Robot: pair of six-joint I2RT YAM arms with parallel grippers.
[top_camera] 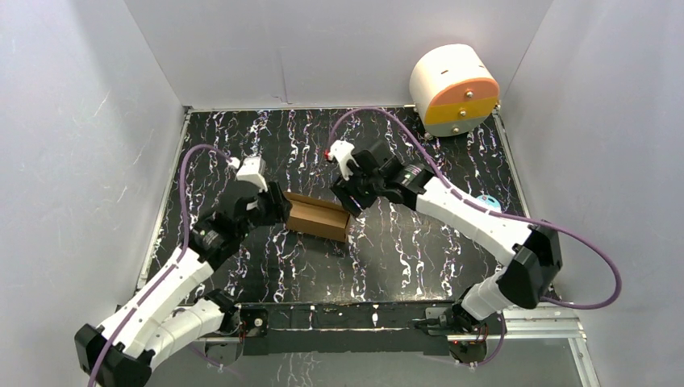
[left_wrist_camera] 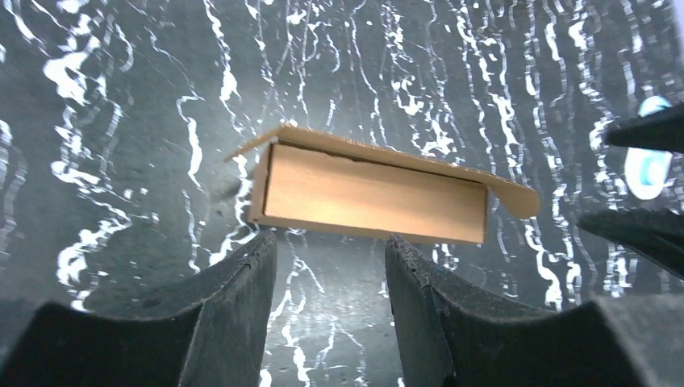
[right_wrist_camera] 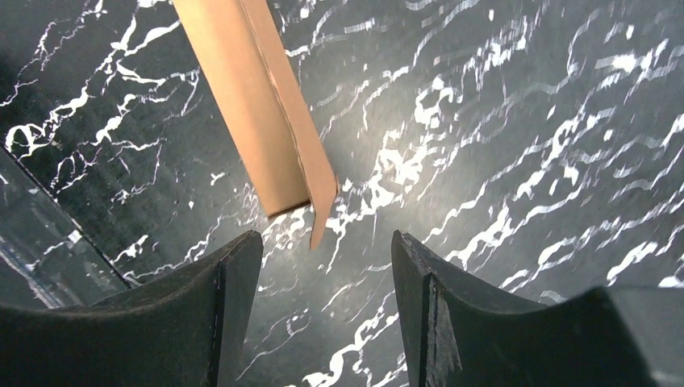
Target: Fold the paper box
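Note:
Next, my left gripper pinches the tab (left_wrist_camera: 252,143) on its side before the lid closes, because the lid flap's tabs (left_wrist_camera: 517,199) spread out past both ends of the paper box.
The paper box (top_camera: 318,218) is a small brown cardboard carton lying on the black marbled table between the two arms. In the left wrist view the paper box (left_wrist_camera: 375,197) shows its long side, its lid standing wide open, just beyond the open fingers. My left gripper (left_wrist_camera: 329,242) is open with nothing between its fingers, at the paper box's left end (top_camera: 278,206). My right gripper (right_wrist_camera: 327,242) is open too, just short of the paper box's end (right_wrist_camera: 258,105), where a thin flap sticks out. From above, the right gripper (top_camera: 348,201) sits at the paper box's right end.
A white cylinder with an orange-and-yellow face (top_camera: 453,89) stands at the back right corner. A small light-blue object (top_camera: 487,201) lies by the right arm. Grey walls enclose the table on three sides.

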